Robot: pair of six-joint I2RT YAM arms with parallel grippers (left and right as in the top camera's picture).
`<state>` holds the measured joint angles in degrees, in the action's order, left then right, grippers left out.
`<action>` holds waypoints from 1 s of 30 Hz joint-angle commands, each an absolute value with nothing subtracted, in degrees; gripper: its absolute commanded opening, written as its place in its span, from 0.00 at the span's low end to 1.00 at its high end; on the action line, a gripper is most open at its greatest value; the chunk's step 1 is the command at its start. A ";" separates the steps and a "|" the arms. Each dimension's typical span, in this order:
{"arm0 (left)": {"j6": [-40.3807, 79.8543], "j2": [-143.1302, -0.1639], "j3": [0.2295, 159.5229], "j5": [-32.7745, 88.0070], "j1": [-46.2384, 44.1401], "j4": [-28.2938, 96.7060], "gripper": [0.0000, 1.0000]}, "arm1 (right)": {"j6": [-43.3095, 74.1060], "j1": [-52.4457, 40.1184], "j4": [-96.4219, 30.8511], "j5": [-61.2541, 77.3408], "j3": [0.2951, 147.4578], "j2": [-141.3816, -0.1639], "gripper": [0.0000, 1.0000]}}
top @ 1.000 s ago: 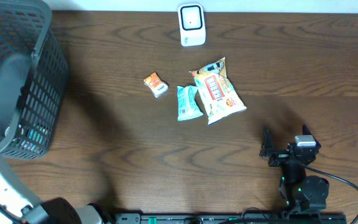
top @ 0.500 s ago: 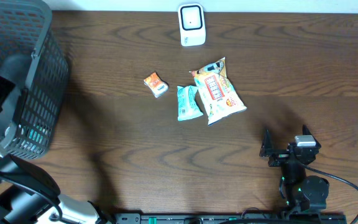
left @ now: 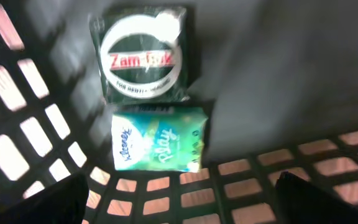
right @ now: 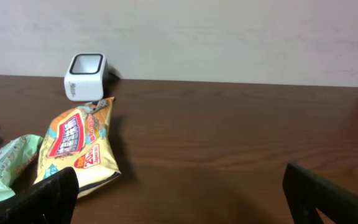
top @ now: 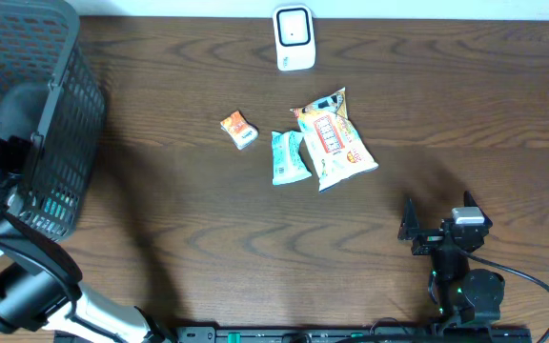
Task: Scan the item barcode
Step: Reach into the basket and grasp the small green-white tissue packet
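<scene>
The Kleenex pack (left: 158, 140) lies straight within the open span of the robot's left gripper, so the robot should keep moving down toward the pack until the fingers are on either side of its ends (left: 197, 140), then close them.
The white barcode scanner (top: 294, 38) stands at the table's far edge, also seen in the right wrist view (right: 86, 76). In front of it lie a yellow snack bag (top: 335, 140), a teal pack (top: 289, 157) and a small orange pack (top: 239, 130). My left gripper (left: 185, 205) hangs open inside the grey basket (top: 60, 105), above a green Zam-Buk box (left: 145, 56) and a Kleenex pack (left: 159, 138) on its floor, touching neither. My right gripper (top: 438, 214) stays open and empty at the front right, well short of the yellow bag (right: 79, 146).
The basket's lattice wall (left: 278, 180) runs just beside the left fingers. Bare wooden table (top: 189, 229) lies between the basket and the right arm. A pale wall (right: 229, 37) stands behind the scanner.
The left arm has shifted over the basket, dropping down into it. The packs on the table, the scanner and the right arm have not moved.
</scene>
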<state>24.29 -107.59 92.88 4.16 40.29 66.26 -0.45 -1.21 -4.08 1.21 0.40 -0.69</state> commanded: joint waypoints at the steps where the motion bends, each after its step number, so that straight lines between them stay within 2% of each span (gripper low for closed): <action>1: 26.92 -109.86 91.66 4.03 40.05 66.83 0.95 | 0.14 -1.06 -4.40 0.78 0.36 -0.32 0.99; 14: 27.42 -113.32 89.41 3.97 36.84 66.74 0.94 | 0.14 -1.06 -4.40 0.78 0.36 -0.32 0.99; 16: 28.47 -113.34 89.41 3.97 36.38 66.50 0.90 | 0.14 -1.06 -4.40 0.78 0.36 -0.32 0.99; 30: 30.76 -113.54 86.80 -1.48 35.55 63.35 0.84 | 0.14 -1.06 -4.38 0.78 0.36 -0.32 0.99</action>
